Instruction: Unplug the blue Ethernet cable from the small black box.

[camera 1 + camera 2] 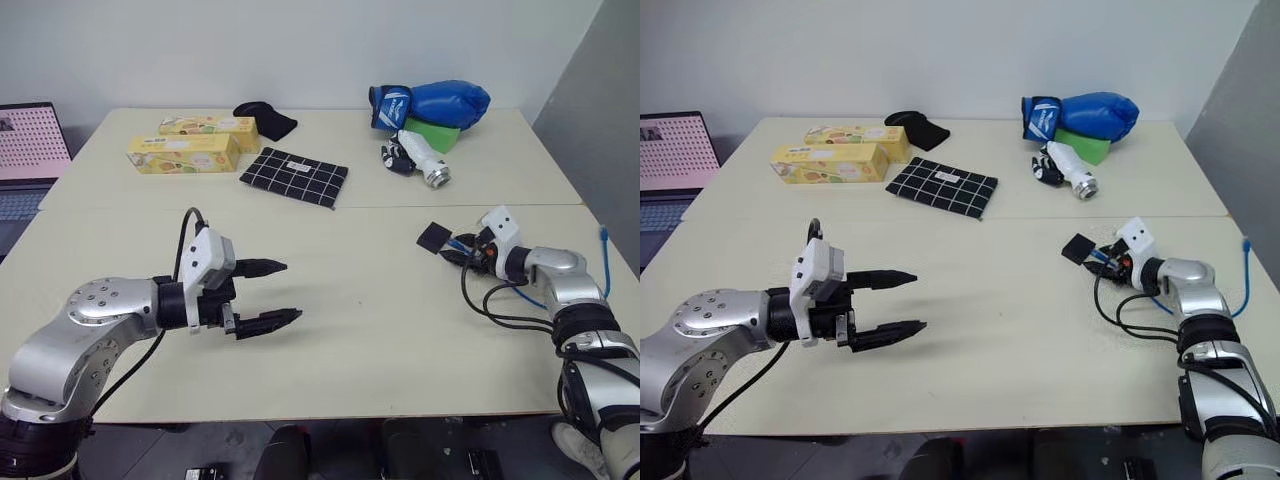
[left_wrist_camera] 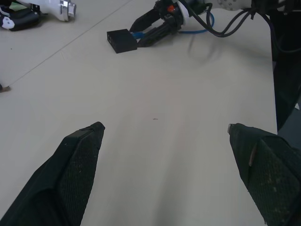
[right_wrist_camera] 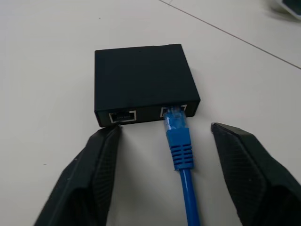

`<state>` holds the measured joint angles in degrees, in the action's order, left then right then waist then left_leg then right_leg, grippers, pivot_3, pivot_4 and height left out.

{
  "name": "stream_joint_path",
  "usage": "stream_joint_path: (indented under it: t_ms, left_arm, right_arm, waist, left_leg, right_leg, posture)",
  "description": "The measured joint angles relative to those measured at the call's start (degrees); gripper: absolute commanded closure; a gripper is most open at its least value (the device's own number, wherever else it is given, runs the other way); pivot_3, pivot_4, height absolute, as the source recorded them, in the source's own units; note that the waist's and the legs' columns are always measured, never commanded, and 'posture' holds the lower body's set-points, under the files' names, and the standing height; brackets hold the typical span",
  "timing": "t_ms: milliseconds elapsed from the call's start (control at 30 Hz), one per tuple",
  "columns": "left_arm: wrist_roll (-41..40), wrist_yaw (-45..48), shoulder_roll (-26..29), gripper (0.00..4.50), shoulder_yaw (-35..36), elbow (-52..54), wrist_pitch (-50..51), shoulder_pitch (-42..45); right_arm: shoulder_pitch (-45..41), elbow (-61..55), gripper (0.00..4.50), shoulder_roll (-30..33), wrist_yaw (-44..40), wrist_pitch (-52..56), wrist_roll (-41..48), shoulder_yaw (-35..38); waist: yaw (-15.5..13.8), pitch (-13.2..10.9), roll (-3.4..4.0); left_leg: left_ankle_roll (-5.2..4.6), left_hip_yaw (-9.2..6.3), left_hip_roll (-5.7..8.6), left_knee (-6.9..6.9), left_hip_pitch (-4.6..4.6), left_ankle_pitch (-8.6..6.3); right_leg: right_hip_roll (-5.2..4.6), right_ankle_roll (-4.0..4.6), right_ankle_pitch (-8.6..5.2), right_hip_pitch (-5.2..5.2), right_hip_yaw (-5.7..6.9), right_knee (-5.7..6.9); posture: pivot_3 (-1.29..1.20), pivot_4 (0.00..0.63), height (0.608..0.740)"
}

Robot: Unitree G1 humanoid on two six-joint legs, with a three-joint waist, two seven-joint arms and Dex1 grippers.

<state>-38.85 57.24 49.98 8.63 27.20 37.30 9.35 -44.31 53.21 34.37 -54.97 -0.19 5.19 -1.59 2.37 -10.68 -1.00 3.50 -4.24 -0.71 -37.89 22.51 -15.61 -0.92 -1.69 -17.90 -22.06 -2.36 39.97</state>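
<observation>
The blue Ethernet cable's far end is loose, so I expect the cable to drag along, still plugged in, as I bring the small black box inward.
The small black box lies flat on the table at centre right. The blue Ethernet cable is plugged into the right-hand port on its front face. The cable runs back under my right arm, and its free end hangs near the table's right edge. My right gripper is low at the box's front, open. One finger stands on each side of the blue plug, and neither touches it. My left gripper hovers open over bare table at front left, holding nothing.
At the back are two yellow cartons, a black grid cloth, a black fabric lump, a blue boxing glove on a green block and a white bottle-like item. A laptop sits far left.
</observation>
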Motion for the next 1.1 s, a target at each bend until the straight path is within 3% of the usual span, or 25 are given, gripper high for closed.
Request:
stream_joint_path:
  t_ms: [200, 300, 533, 767, 1100]
  left_arm:
    - [1.2, 0.7, -0.6, 0.00, -1.0, -2.1, -0.9, 1.3]
    - [1.4, 0.7, -0.9, 0.00, -1.6, -2.8, -1.4, 1.8]
    - [0.2, -2.9, -4.0, 0.00, -1.7, -6.3, 1.9, 3.5]
    - [-11.5, -7.8, -9.9, 0.00, -0.1, -7.3, 13.4, 4.5]
    - [-16.0, -14.4, -17.8, 0.00, 0.5, -7.6, 16.2, 5.0]
  right_arm:
    - [-1.0, 0.8, 3.75, 1.0, -2.6, -3.2, -2.4, -2.0]
    - [-0.5, -1.2, 4.33, 1.3, -2.9, -4.6, -3.9, -2.8]
    - [2.0, -15.0, 4.33, 2.1, -6.5, -9.9, -5.2, -5.3]
    - [0.6, -34.3, 4.33, 0.3, -7.5, -22.3, -8.6, -11.6]
    - [0.4, -46.1, 4.33, -3.4, -8.8, -19.9, -7.6, -15.5]
  waist:
    - [-0.1, 0.0, 0.00]
    - [-0.1, 0.0, 0.00]
    - [0.1, 0.0, 0.02]
    - [0.5, 0.0, 0.03]
    - [-0.5, 0.0, 0.03]
  left_leg:
    - [0.00, -0.01, 0.00, -0.01, 0.00, 0.00]
    - [0.00, 0.01, 0.00, -0.01, 0.00, 0.00]
    - [0.00, -0.13, -0.05, 0.00, 0.07, 0.00]
    - [0.01, -0.31, -0.08, -0.03, 0.11, 0.00]
    - [0.05, -0.36, -0.04, -0.08, 0.12, 0.03]
  right_leg:
    - [-0.02, 0.00, 0.00, 0.01, 0.02, 0.00]
    - [-0.03, 0.00, 0.00, 0.00, 0.00, 0.00]
    - [-0.03, 0.00, 0.00, -0.10, 0.00, 0.02]
    - [-0.14, 0.00, 0.00, -0.10, 0.08, 0.02]
    - [-0.17, -0.01, 0.01, -0.09, 0.08, 0.02]
  posture:
    - [0.00, 0.150, 0.740]
    - [0.00, 0.150, 0.740]
    - [0.00, 0.150, 0.740]
    - [0.00, 0.150, 0.740]
    - [0.00, 0.150, 0.740]
